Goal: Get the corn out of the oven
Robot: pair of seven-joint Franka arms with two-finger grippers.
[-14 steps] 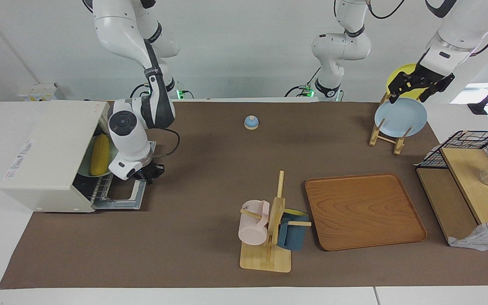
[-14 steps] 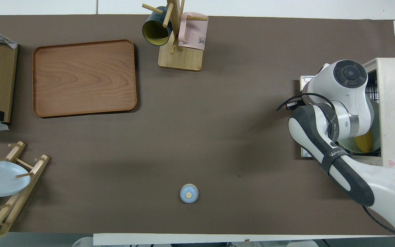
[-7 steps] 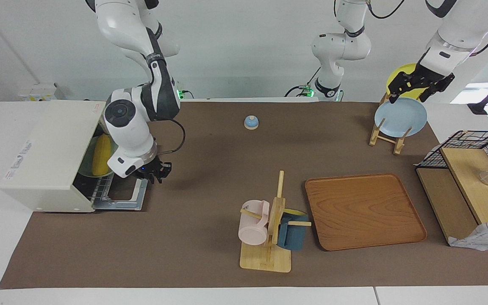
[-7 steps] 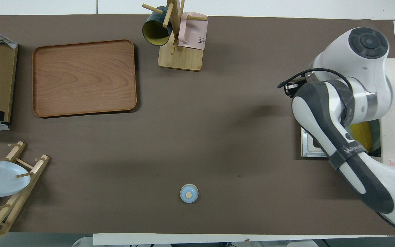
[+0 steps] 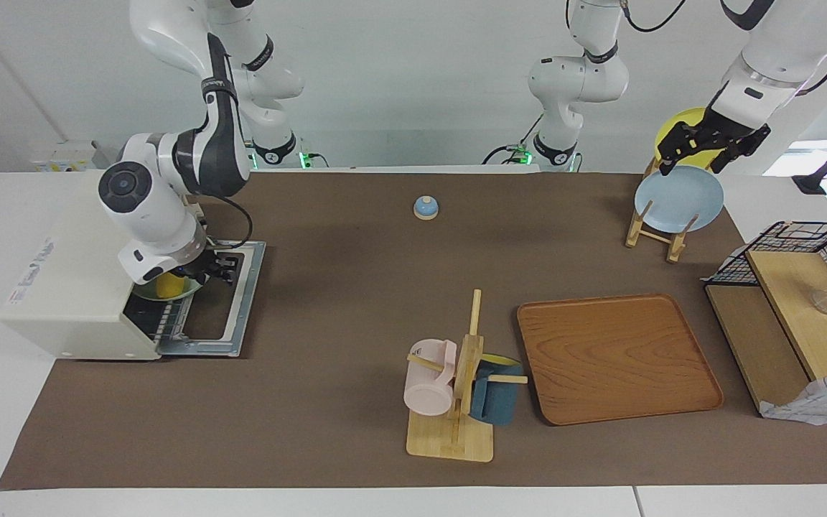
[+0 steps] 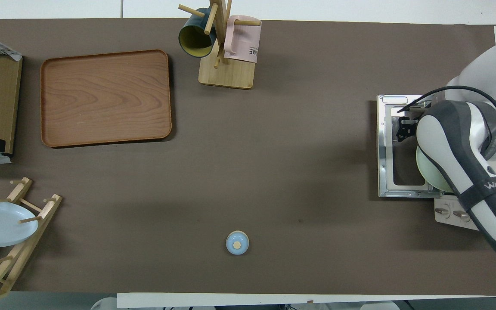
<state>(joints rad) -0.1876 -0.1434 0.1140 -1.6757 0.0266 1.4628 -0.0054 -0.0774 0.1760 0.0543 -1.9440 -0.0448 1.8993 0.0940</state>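
I should keep my right gripper going to the plate's rim and close it there, as the pale green plate carrying the corn [image 5: 168, 288] and the plate's rim [image 5: 197, 289] are clear over the open oven door.
The cream-white oven [image 5: 76, 287] stands at the right arm's end of the table with its door [image 5: 230, 309] folded down flat. The yellow corn [image 5: 168, 286] lies on a pale green plate [image 5: 148, 293] at the oven's mouth, mostly covered by the right wrist. In the overhead view the plate [image 6: 429, 172] shows but the corn is hidden under the arm. My right gripper [image 5: 217, 267] hangs low over the open door [image 6: 388, 150], just in front of the corn, open and empty; it also shows in the overhead view [image 6: 403, 130]. My left gripper [image 5: 693, 147] waits over the plate rack.
A wooden rack [image 5: 654, 226] holds a blue plate [image 5: 679, 199] and a round yellow plate [image 5: 675, 126]. A small blue bell [image 5: 426, 207] sits near the robots. A mug tree [image 5: 456, 402], a wooden tray [image 5: 614, 355] and a wire basket with boards [image 5: 794, 301] stand farther out.
The right arm swung from beside the door's edge in toward the oven. Its gripper now hangs over the open door by the corn, and its wrist hides most of the corn.
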